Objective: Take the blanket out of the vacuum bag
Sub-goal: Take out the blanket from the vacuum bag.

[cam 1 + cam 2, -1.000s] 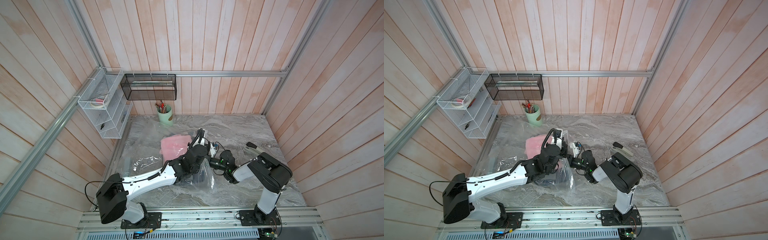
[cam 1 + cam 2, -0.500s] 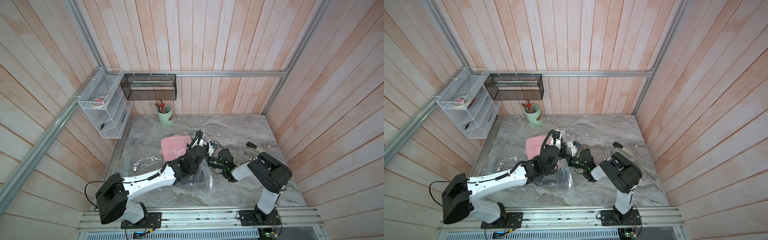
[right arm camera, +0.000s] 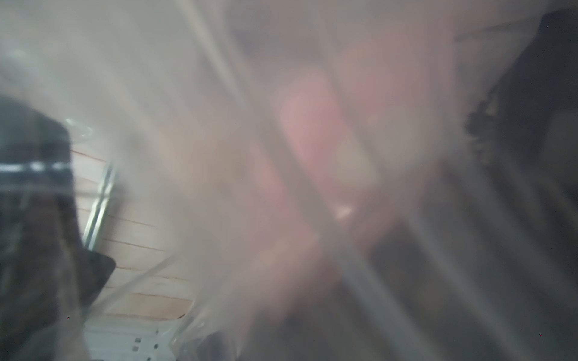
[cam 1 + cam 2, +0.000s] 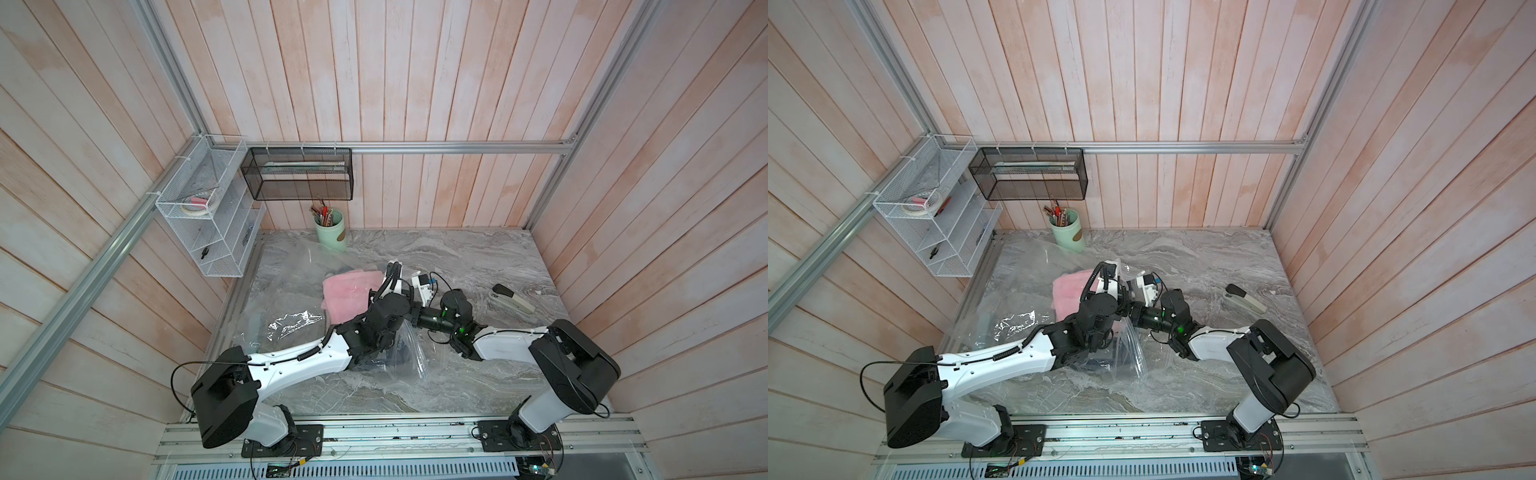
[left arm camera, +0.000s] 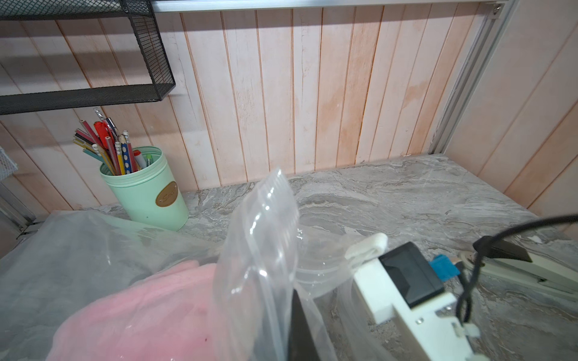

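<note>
Next, I take the blanket with my right gripper and pull it out while my left gripper holds the bag's edge (image 5: 260, 240), because the pink blanket (image 5: 183, 294) is still inside the bag.
The vacuum bag (image 4: 291, 328) (image 4: 1013, 324) lies crinkled over the table's left half. The pink blanket (image 4: 351, 293) (image 4: 1069, 291) (image 5: 140, 312) is inside it, behind the plastic. My left gripper (image 4: 390, 276) (image 5: 295, 300) is shut on a flap of the bag's ribbed mouth edge, which stands up from its dark finger. Just to its right, my right gripper (image 4: 417, 279) (image 5: 369, 248) is at the bag's mouth, close to the pink blanket. The right wrist view is blurred by film lying over the lens, with pink behind it.
A green pen cup (image 4: 330, 228) (image 5: 147, 190) stands at the back wall, touching the bag. A stapler (image 4: 513, 299) lies on the right side. A white wire shelf (image 4: 203, 208) and a black mesh basket (image 4: 297, 174) hang at the back left.
My right gripper has gone from open to shut at the bag's mouth and has risen a little. The left arm holds still.
</note>
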Controlling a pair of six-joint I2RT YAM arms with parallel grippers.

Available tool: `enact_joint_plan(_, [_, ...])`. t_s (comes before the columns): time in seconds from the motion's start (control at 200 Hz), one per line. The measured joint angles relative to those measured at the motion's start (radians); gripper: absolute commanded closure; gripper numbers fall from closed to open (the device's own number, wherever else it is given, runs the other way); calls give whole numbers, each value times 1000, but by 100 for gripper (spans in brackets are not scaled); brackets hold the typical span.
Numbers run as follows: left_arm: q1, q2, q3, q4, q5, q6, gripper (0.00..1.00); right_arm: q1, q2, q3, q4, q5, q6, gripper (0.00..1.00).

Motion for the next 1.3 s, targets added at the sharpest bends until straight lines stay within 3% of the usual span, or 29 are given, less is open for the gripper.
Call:
enact_joint_plan(0.275, [11,13,0,19,-6,10,100,-26,-236,-96,-198,67,-70,100])
enact_joint_plan(0.45, [11,14,-1,13,-5,10,100,-51,-250,-169,-212,69,-85,100])
enact_joint_plan(0.59, [11,14,-7,11,-1,8,100,-54,-188,-183,-121,47,-74,53])
enact_joint_plan(0.68, [11,14,-8,9,2,8,100,-54,-137,-198,-17,18,-62,42])
enact_joint_plan(0.765, [12,14,-8,8,1,9,100,-53,-101,-202,57,-8,-44,40])
enact_joint_plan(1.0, [14,14,-8,8,2,11,100,-39,-52,-198,149,-43,-32,41])
enact_joint_plan(1.13, [14,14,-8,8,2,11,100,-16,5,-164,159,-66,-30,46])
enact_joint_plan(1.205, [14,14,-8,7,2,11,100,1,45,-138,181,-79,-26,60])
enact_joint_plan(1.3, [14,14,-8,4,2,11,100,18,88,-126,226,-95,-7,89])
